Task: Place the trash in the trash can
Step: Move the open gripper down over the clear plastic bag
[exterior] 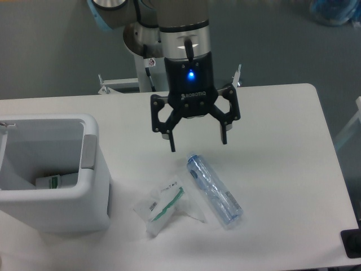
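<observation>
My gripper will have the crumpled clear wrapper (167,208) hanging down below it when I lift the wrapper, because the thin clear edge (195,211) spreads out loosely.
A crushed clear bluish plastic bottle (214,191) lies on the white table (282,141), slanting from upper left to lower right. A crumpled clear wrapper with white-and-green contents (165,205) lies just left of it. The white trash can (51,172) with a grey side panel stands at the left edge; a white-and-green item (55,180) lies inside it. My gripper (197,142) hangs open and empty high above the table, above and behind the bottle's upper end, fingers pointing down.
The arm's base and a metal bracket (115,84) stand behind the table's far edge. A bluish object (335,11) lies on the floor at the top right. A dark object (351,244) shows at the table's lower right corner.
</observation>
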